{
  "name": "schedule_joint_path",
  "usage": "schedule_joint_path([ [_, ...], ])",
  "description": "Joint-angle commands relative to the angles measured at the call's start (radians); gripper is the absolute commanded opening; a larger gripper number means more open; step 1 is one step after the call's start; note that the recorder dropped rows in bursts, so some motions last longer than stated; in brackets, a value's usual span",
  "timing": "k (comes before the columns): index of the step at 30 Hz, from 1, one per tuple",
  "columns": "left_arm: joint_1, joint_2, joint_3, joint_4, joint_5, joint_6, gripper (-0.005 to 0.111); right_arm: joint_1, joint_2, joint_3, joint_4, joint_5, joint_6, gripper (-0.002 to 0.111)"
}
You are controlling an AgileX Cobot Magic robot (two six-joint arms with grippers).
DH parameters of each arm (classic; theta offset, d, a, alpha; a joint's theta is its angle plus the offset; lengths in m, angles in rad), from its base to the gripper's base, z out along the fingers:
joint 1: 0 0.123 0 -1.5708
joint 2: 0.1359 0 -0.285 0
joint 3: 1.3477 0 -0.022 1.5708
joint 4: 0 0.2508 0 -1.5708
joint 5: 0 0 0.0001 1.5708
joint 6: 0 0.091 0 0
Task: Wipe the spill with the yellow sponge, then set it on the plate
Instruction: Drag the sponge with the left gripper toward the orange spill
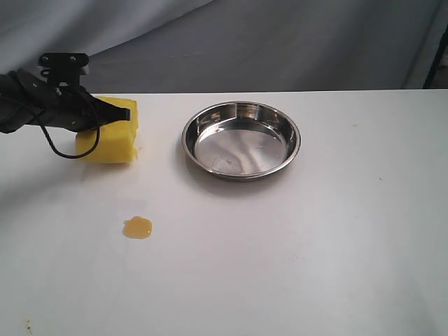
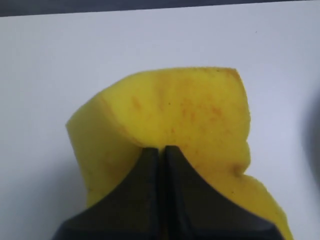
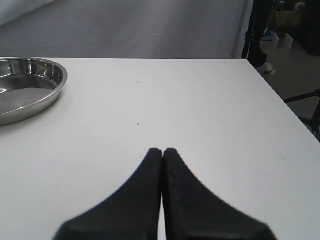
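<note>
I should bring the yellow sponge (image 1: 108,150) back toward the front with my left gripper and wipe it across the spill (image 1: 138,227), because the sponge is well behind the amber spill.
The yellow sponge (image 1: 112,140) is at the far left of the white table, left of the plate (image 1: 241,106). My left gripper (image 1: 124,112) comes in from the left and is shut on the sponge's upper part. In the left wrist view the foam (image 2: 185,110) folds and bulges around the pinching left gripper (image 2: 161,148). The amber spill (image 1: 137,227) lies on the table nearer the front, a short way below the sponge and apart from it. My right gripper (image 3: 162,150) is shut on nothing above bare table, and the exterior view does not show it.
The steel plate (image 3: 56,87) holds nothing and shows at the edge of the right wrist view. The table's right edge (image 3: 280,105) drops off beyond the right gripper. A grey cloth backdrop (image 1: 280,42) hangs behind the table.
</note>
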Motion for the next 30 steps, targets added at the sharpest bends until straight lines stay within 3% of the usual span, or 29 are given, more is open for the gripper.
schedule_joint_path([
  [1,-0.005,-0.034,-0.003,0.002,0.028,-0.004,0.0,0.001,-0.005,0.004,0.004,-0.004,-0.011,0.0],
  [24,-0.008,0.085,-0.003,0.002,0.037,-0.002,0.0,0.001,-0.005,0.004,0.004,-0.004,-0.011,0.0],
  [30,-0.06,0.09,-0.003,0.002,0.111,0.188,0.0,0.001,-0.005,0.004,0.004,-0.004,-0.011,0.0],
])
